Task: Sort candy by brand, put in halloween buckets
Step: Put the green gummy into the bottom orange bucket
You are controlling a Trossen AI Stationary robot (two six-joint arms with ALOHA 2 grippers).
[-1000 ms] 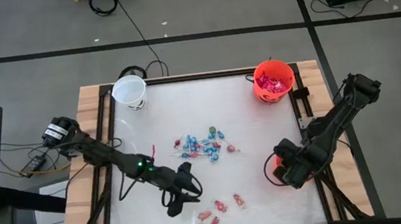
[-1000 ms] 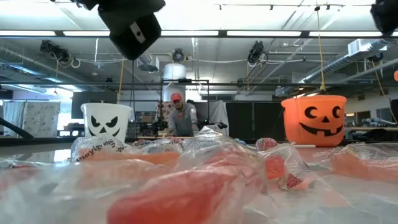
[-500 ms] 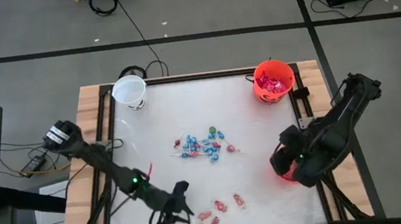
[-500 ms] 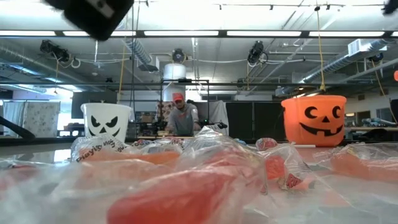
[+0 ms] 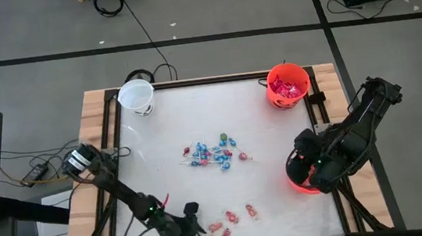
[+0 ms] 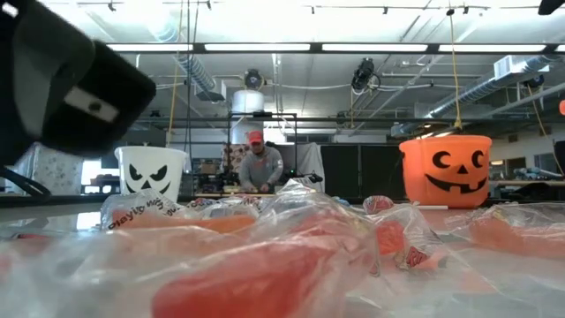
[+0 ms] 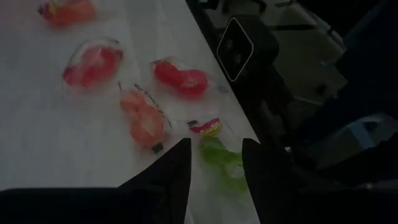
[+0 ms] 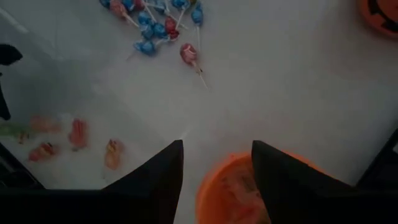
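Observation:
The green candy lies far from the orange bucket under my right gripper, so next my left gripper takes it and passes it to my right gripper.
Several wrapped candies lie near the table's front edge: a green one [image 7: 219,155] and red and orange ones [image 7: 144,118]. My left gripper [image 7: 214,146] hangs open low over them [image 5: 192,234]. Its fingertips stand either side of the green candy, which lies on the table. A cluster of blue-and-red lollipops [image 5: 215,153] lies mid-table. My right gripper [image 8: 217,146] is open, empty, and above an orange bucket [image 8: 233,193] at the right [image 5: 303,185]. A white bucket [image 5: 136,97] and a second orange bucket [image 5: 287,85] holding red candy stand at the far corners.
The table's front edge [image 7: 239,118] runs close beside the green candy. In the low view, blurred wrapped candy [image 6: 265,265] fills the foreground, and the left wrist's block [image 6: 71,97] hangs at the upper left. A person [image 6: 261,166] stands in the room behind.
My left gripper has swung from mid-table toward the near edge and come down over the candies there. My right gripper has risen above the orange bucket, uncovering more of it.

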